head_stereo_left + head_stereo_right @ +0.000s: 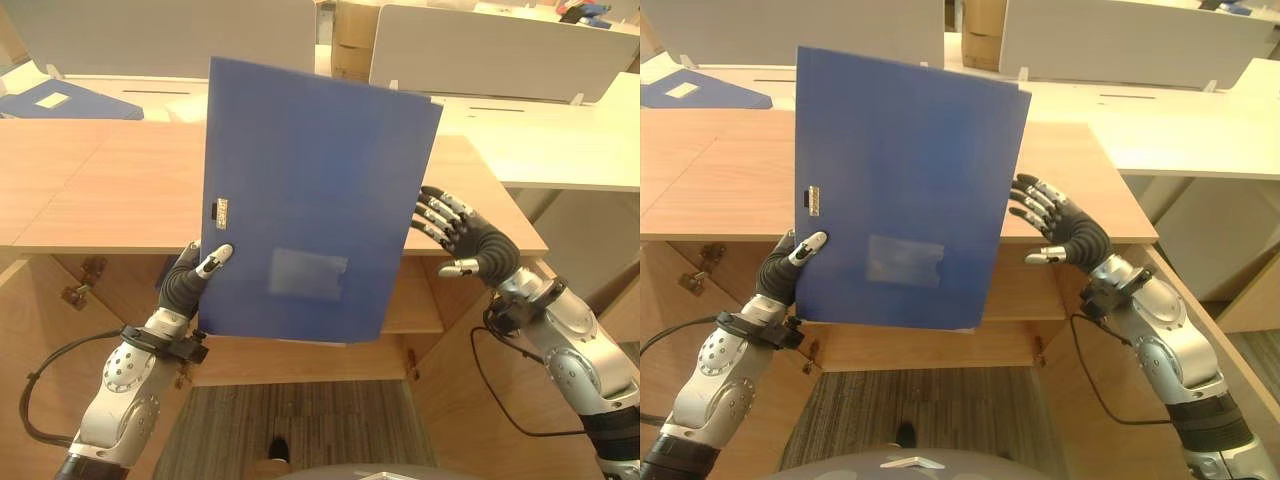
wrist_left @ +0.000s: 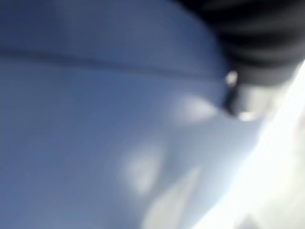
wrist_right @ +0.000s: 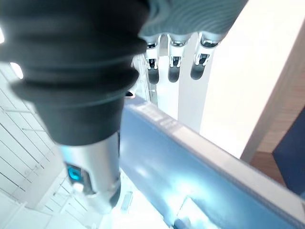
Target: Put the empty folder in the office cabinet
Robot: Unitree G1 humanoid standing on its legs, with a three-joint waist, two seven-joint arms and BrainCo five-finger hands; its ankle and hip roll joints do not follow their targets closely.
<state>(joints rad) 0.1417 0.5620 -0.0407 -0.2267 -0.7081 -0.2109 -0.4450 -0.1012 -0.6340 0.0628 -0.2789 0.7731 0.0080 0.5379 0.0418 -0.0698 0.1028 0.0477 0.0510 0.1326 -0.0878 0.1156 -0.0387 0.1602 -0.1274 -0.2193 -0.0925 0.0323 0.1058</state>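
Note:
A patch of blue can be seen inside the cabinet, so another folder (image 3: 292,150) should be lying on the shelf, with space beside it for this one.
A large blue folder (image 1: 310,200) stands upright in the air in front of the wooden office cabinet (image 1: 110,190). My left hand (image 1: 185,285) is shut on its lower left corner, with the thumb (image 1: 215,258) pressed on the front cover. My right hand (image 1: 475,248) hovers open just beside the folder's right edge, with its fingers (image 3: 174,67) straight and spread and a small gap to the edge. The left wrist view shows the folder's cover (image 2: 95,119) from very close. Below the top, the cabinet is open and an inner shelf (image 1: 412,312) shows behind the folder.
The cabinet's doors (image 1: 35,350) hang open on both sides of me. A second blue folder (image 1: 55,100) lies on a white desk at the back left. White desks, partition panels (image 1: 500,50) and a cardboard box (image 1: 350,35) stand behind. Grey carpet (image 1: 300,420) lies below.

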